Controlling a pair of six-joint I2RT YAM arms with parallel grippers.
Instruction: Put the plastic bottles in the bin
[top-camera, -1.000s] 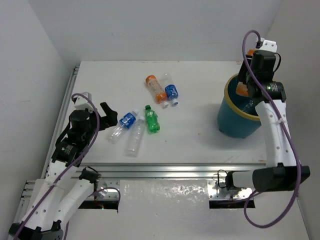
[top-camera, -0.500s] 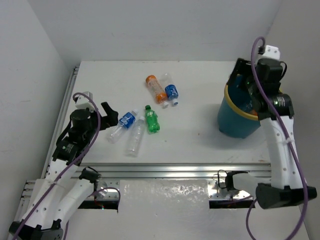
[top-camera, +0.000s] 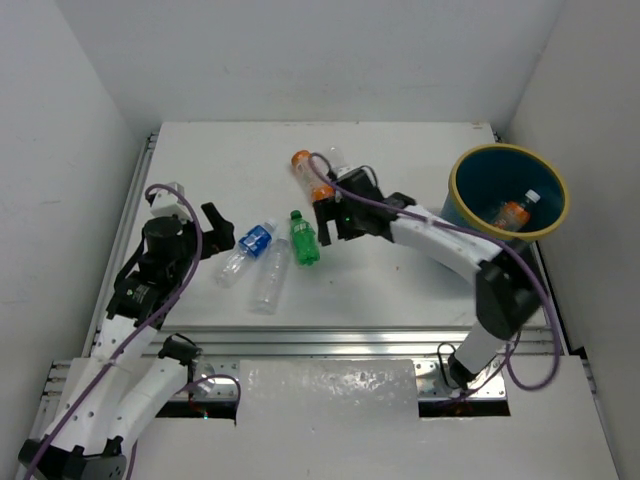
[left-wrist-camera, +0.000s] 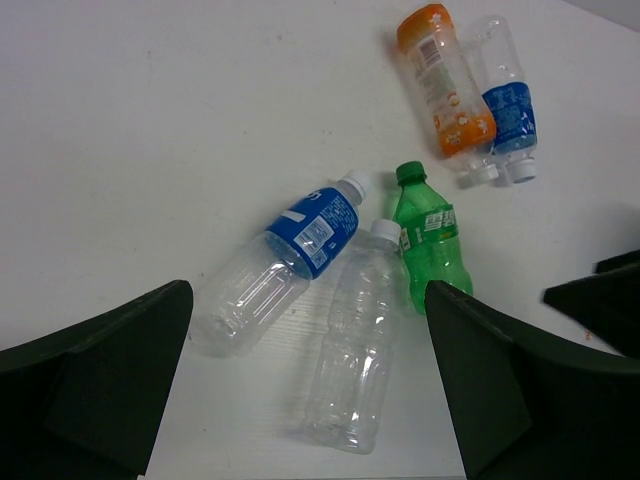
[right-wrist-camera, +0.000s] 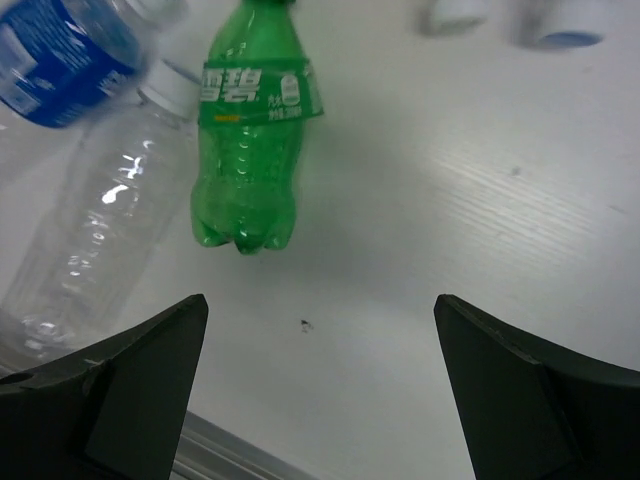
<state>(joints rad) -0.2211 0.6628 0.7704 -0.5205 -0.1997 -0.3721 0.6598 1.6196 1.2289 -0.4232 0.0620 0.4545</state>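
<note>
The label's edge (right-wrist-camera: 315, 92) sticks out past the green bottle's side (right-wrist-camera: 248, 150), so the label will be loose and slanted when the robot grips the bottle.
The bin (top-camera: 460, 205), teal with a yellow rim, stands at the right and has one orange bottle (top-camera: 513, 212) lying inside. On the table lie an orange bottle (top-camera: 308, 176) (left-wrist-camera: 444, 84), a blue-labelled clear one (left-wrist-camera: 506, 100), a green one (top-camera: 303, 240) (left-wrist-camera: 430, 240) (right-wrist-camera: 250, 140), another blue-labelled one (top-camera: 252, 243) (left-wrist-camera: 300, 250) and a plain clear one (top-camera: 270, 278) (left-wrist-camera: 360, 350) (right-wrist-camera: 90, 240). My right gripper (top-camera: 328, 222) (right-wrist-camera: 320, 400) hangs open and empty just right of the green bottle. My left gripper (top-camera: 222, 232) (left-wrist-camera: 310, 400) is open, left of the clear bottles.
Grey walls close in the white table on the left, back and right. An aluminium rail (top-camera: 330, 340) runs along the near edge, in front of the arm bases. The right arm (top-camera: 440, 235) stretches across the table from the right side.
The right arm swung from above the bin leftward to the bottles. Its gripper let the orange bottle go into the bin and opened. The left arm stayed put.
</note>
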